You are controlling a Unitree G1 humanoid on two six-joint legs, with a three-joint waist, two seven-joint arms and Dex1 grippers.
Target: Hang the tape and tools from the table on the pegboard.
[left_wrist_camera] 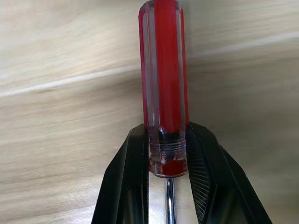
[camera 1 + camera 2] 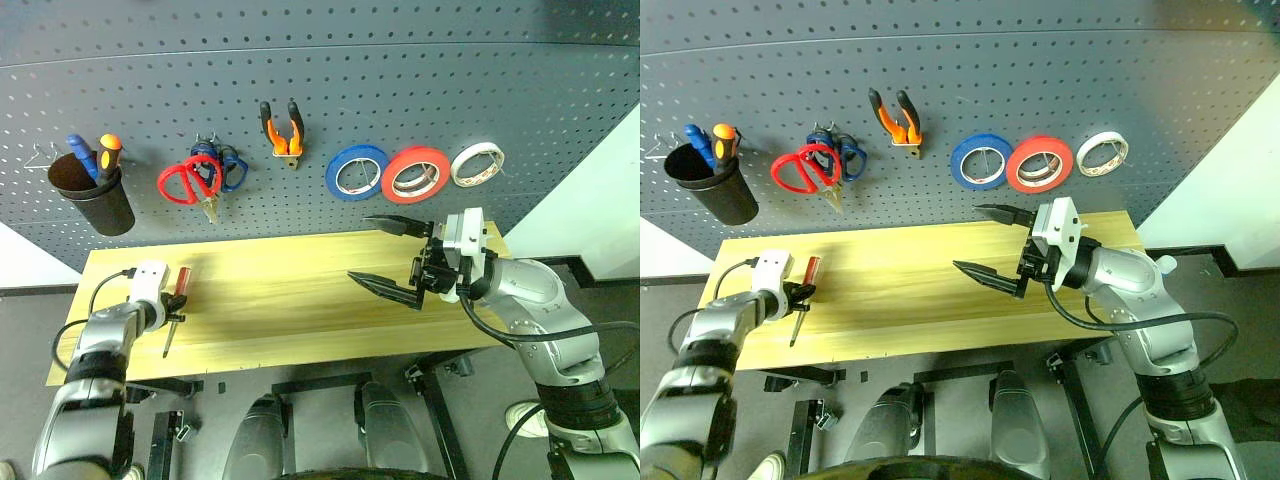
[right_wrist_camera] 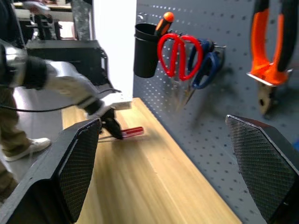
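My left gripper holds the red screwdriver's handle with the screwdriver's stem free, and I keep taking it to the black cup until its stem goes in.
A slim red-handled screwdriver lies on the light wooden table near its left end. My left gripper is shut on it, one finger on each side of the handle where the shaft begins. My right gripper hangs open over the table's right part, pointing left, with nothing between its fingers. On the dark grey pegboard hang the red tape, the red-handled scissors and the orange-and-black pliers.
Also on the board are a blue roll, a thin white roll, blue-handled scissors and a black cup holding blue and orange screwdrivers. A person's leg stands past the table's left end.
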